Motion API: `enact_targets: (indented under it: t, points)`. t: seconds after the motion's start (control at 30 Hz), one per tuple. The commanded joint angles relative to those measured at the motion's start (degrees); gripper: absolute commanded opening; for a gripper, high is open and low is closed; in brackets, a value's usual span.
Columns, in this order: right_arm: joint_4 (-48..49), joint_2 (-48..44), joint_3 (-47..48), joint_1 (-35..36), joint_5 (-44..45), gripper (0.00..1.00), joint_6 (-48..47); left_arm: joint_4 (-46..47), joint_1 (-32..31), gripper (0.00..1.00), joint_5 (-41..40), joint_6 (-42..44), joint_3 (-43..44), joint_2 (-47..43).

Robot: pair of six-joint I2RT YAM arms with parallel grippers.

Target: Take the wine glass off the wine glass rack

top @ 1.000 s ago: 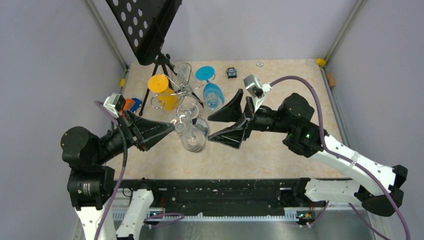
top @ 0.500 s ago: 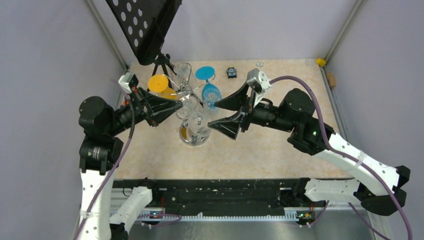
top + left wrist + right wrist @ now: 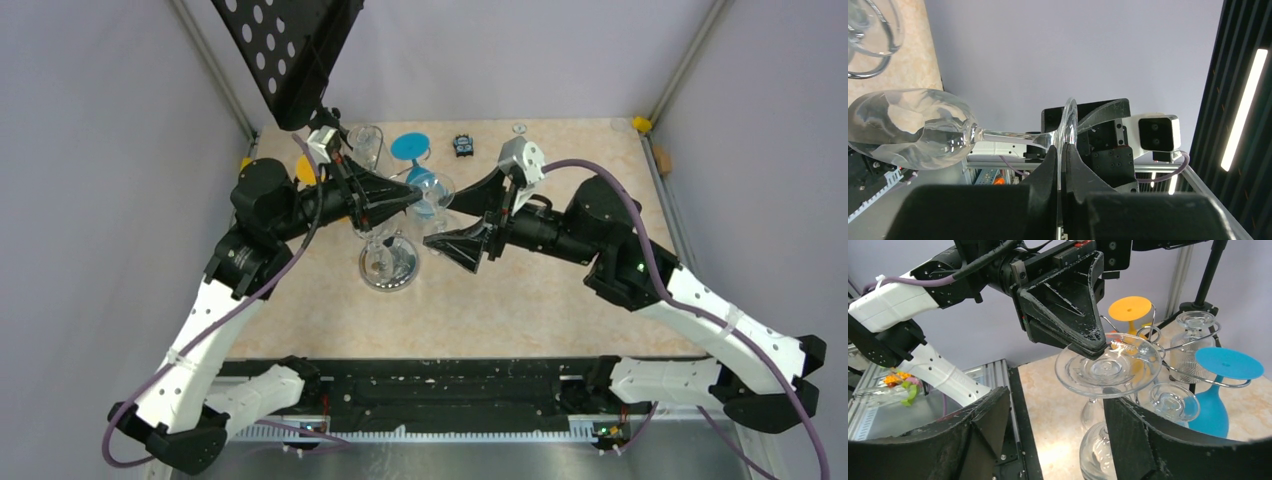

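Note:
The wine glass is upside down, hanging from my left gripper by its foot (image 3: 1120,372), so next my right gripper grips its stem (image 3: 1010,137) and turns the wine glass onto its side.
My left gripper (image 3: 1060,150) is shut on the rim of the round foot of a clear wine glass (image 3: 913,130). Its stem runs free of any wire to the bowl. In the right wrist view the same foot (image 3: 1108,365) sits under the left gripper (image 3: 1095,347), with the bowl hanging below. The wine glass rack (image 3: 1150,335) stands just behind, its wire arms carrying an orange glass (image 3: 1129,308), a blue glass (image 3: 1228,363) and clear ones (image 3: 1195,320). From above, its chrome base (image 3: 388,270) lies under the left gripper (image 3: 412,195). My right gripper (image 3: 443,222) is open beside the held glass, one finger (image 3: 1133,430) close under the foot.
A black tripod stand with a perforated plate (image 3: 290,50) rises at the back left, close to the left arm. A small black object (image 3: 463,146) and a washer (image 3: 519,128) lie at the table's far edge. Metal frame posts stand at the back corners.
The left arm has swung from the front left to the right over the rack, carrying the clear glass by its foot. The right gripper has stayed open, shifting only slightly.

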Motion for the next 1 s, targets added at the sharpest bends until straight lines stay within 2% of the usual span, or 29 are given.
enact_targets:
  t: [0.0,0.27,0.4,0.5,0.53,0.57,0.63,0.83,0.9,0.97]
  points:
    - [-0.5,-1.8,0.5,0.6,-0.3,0.65,-1.3,9.0,-2.6,0.00,-1.7,-1.5,2.5,-0.2]
    - [2.0,-4.0,-1.9,0.5,4.4,0.59,0.0,10.0,-7.5,0.00,-3.6,-1.7,2.6,-1.2]
    - [2.3,-3.8,-1.5,0.5,4.9,0.50,0.2,11.6,-9.4,0.00,-4.4,-2.4,2.0,-1.5]
    - [2.0,-3.8,-1.9,0.5,6.2,0.50,-0.1,12.0,-10.2,0.00,-5.0,-2.1,2.9,-1.6]
    - [2.0,-4.0,-2.1,0.6,7.0,0.53,-0.2,11.7,-10.4,0.00,-5.2,-1.8,3.3,-1.7]
    - [2.3,-4.2,-2.3,0.6,7.9,0.61,-0.2,11.3,-10.6,0.00,-5.4,-1.4,3.5,-1.9]
    - [3.1,-4.7,-2.9,0.6,8.8,0.70,-0.2,11.0,-10.8,0.00,-5.9,-1.3,3.5,-2.2]
    - [6.7,-7.2,-6.0,0.5,12.7,0.77,-2.9,10.1,-11.0,0.00,-7.4,-0.7,2.8,-3.9]
    - [7.3,-7.7,-6.5,0.6,11.6,0.72,-4.1,9.6,-11.0,0.00,-7.8,-0.5,2.7,-4.4]
    - [6.8,-7.4,-5.6,0.5,8.0,0.61,-5.0,9.3,-10.9,0.00,-7.8,-0.3,2.6,-4.5]
